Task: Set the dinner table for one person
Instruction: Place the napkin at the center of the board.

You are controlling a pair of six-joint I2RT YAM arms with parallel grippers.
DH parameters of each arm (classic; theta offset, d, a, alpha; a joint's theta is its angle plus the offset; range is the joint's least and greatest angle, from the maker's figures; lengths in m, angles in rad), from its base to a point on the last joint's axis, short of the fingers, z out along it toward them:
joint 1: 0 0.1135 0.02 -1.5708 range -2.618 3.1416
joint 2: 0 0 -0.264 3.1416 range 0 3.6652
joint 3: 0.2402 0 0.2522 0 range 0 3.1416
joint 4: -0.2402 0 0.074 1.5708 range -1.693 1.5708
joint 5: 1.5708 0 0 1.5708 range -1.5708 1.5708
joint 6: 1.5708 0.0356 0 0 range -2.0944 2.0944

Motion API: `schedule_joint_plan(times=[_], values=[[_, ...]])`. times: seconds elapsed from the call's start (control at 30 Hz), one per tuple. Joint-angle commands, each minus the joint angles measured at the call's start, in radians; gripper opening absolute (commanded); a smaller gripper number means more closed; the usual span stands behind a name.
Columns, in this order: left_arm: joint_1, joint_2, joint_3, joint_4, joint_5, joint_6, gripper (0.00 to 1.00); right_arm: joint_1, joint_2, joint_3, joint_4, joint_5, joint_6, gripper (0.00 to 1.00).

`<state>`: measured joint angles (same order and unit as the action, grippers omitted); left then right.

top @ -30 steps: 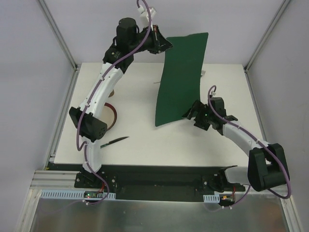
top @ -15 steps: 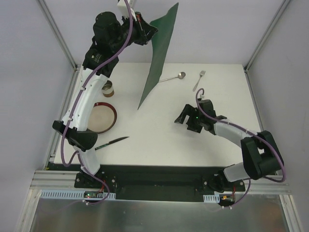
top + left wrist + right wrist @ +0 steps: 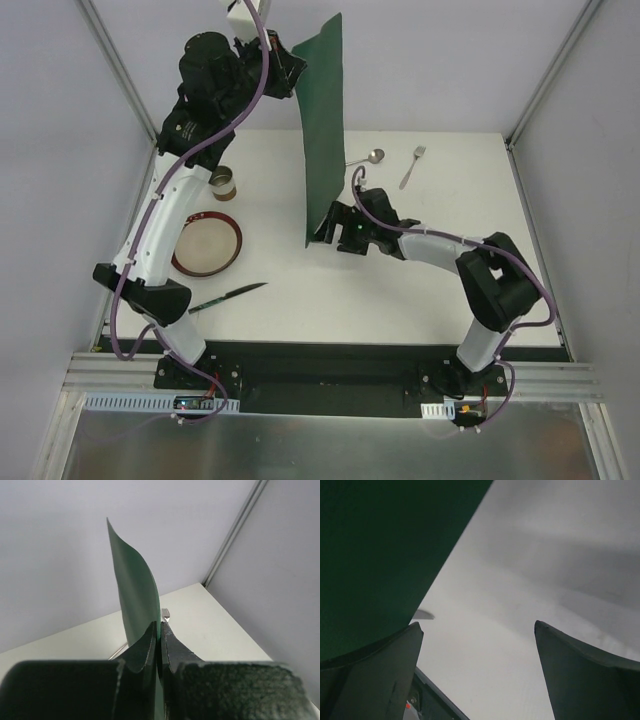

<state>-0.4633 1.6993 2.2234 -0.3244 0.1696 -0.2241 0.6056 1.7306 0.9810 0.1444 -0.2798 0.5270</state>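
Observation:
I should move my open right gripper back while my left gripper lowers the placemat onto the table's middle (image 3: 320, 285), because my right gripper is in the way at the hanging placemat's lower edge (image 3: 309, 240).
My left gripper (image 3: 296, 62) is raised high at the back, shut on the top edge of the dark green placemat (image 3: 322, 130), which hangs almost vertically above the white dinner table (image 3: 420, 290). In the left wrist view the mat (image 3: 134, 595) is pinched between the jaws (image 3: 160, 630). My right gripper (image 3: 322, 232) is open at the mat's lower edge, near the table; the mat (image 3: 380, 555) fills the upper left of its view beside the left finger (image 3: 375, 670). A spoon (image 3: 366, 157) and fork (image 3: 411, 165) lie at the back right.
A red-rimmed plate (image 3: 206, 245) lies at the left with a small brown cup (image 3: 223, 184) behind it. A dark knife (image 3: 228, 296) lies in front of the plate. Metal frame rails (image 3: 130, 90) edge the table.
The left arm has swung the hanging placemat leftward and turned it nearly edge-on. The right gripper has followed the mat's lower corner to the left.

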Motion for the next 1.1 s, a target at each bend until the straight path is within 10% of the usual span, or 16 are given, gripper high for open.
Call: schedule_joint_plan(times=[0.0,0.4,1.07], values=[[0.002,-0.070,-0.010,0.070,-0.062,0.064,0.00,0.071,-0.022,0.090,0.018,-0.067,0.019,0.96],[0.002,-0.052,-0.008,0.068,-0.100,0.117,0.00,0.262,-0.151,0.091,0.080,-0.045,0.074,0.96],[0.000,-0.118,-0.116,0.065,-0.116,0.123,0.00,0.478,0.199,0.536,-0.108,-0.055,-0.013,0.96]])
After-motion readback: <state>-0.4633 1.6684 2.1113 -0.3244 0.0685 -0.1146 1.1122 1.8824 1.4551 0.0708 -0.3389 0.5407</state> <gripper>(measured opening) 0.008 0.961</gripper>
